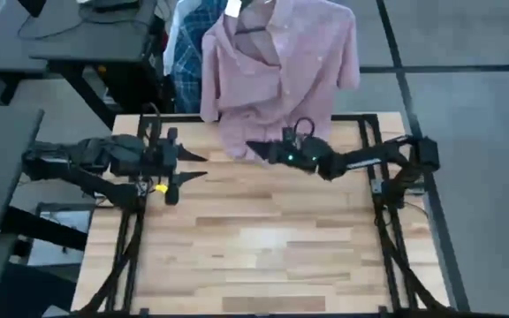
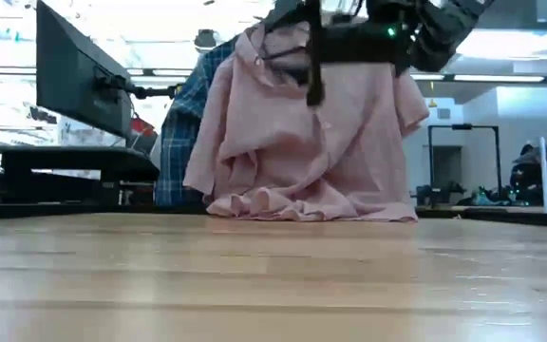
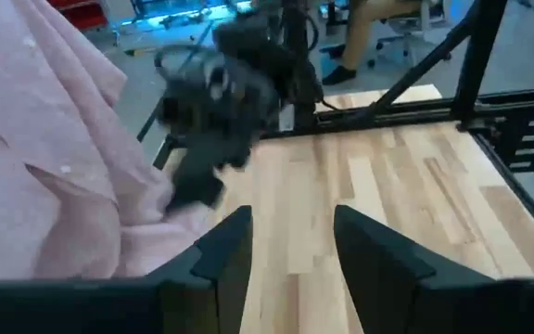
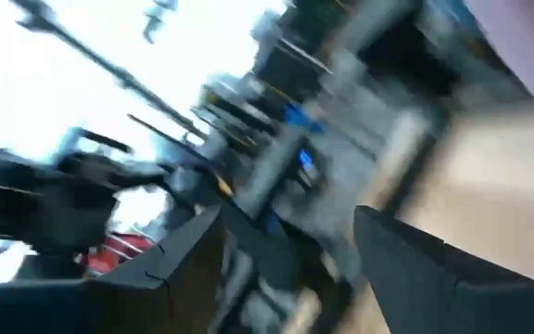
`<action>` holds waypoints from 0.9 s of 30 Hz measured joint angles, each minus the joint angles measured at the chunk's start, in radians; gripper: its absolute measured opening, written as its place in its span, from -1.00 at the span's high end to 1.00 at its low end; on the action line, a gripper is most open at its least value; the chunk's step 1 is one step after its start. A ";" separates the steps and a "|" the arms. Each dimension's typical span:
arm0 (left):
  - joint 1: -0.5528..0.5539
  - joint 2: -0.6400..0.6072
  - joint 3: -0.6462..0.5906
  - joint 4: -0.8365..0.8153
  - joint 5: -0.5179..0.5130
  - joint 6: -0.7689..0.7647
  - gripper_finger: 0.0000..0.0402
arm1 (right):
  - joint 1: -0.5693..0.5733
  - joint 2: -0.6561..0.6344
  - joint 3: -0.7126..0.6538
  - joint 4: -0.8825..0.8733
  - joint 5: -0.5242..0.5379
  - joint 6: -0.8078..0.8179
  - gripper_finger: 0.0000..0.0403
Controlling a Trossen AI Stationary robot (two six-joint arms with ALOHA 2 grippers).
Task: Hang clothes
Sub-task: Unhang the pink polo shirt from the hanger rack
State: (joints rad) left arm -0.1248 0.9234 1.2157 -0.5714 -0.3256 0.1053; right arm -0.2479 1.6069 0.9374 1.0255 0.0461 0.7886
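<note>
The pink shirt's lower front [image 1: 247, 124] has my open right gripper pointing across it, away from its shoulder, so I'll swing back out and pinch that shoulder [image 1: 338, 19] from outside.
The dusty pink shirt [image 1: 281, 71] hangs at the table's far edge from a dark hanger [image 1: 256, 34] in its collar. Its crumpled hem [image 2: 302, 204] rests on the wood. The blue-and-white plaid shirt [image 1: 188, 62] hangs behind it toward the left. My right gripper [image 1: 256, 148] stands open in the air just in front of the pink shirt's lower part, pointing toward the table's left; nothing shows between its fingers [image 4: 290, 250]. My left gripper [image 1: 197, 166] is open at the table's left, pointing toward the right gripper, with only bare table between its fingers [image 3: 290, 250].
The table's black frame rails [image 1: 396, 230] run along its left and right sides. Bare wood [image 1: 263, 256] fills the middle and near half. A desk with a monitor [image 2: 74, 71] stands beyond the far left corner.
</note>
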 joint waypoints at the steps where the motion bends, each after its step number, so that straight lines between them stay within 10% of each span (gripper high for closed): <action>1: 0.011 0.000 0.007 0.008 -0.019 0.003 0.32 | -0.038 -0.030 0.027 -0.012 -0.036 -0.050 -0.12; 15: 0.246 0.009 0.053 0.066 -0.133 -0.071 0.32 | -0.703 -0.228 0.752 -1.046 -0.239 -0.872 -0.12; 27: 0.348 0.055 0.053 0.064 -0.137 -0.110 0.32 | -1.018 -0.072 0.888 -1.271 -0.576 -0.883 -0.12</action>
State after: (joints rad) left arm 0.2233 0.9788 1.2690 -0.5076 -0.4629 -0.0046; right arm -1.2659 1.5352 1.8257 -0.2455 -0.5302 -0.0945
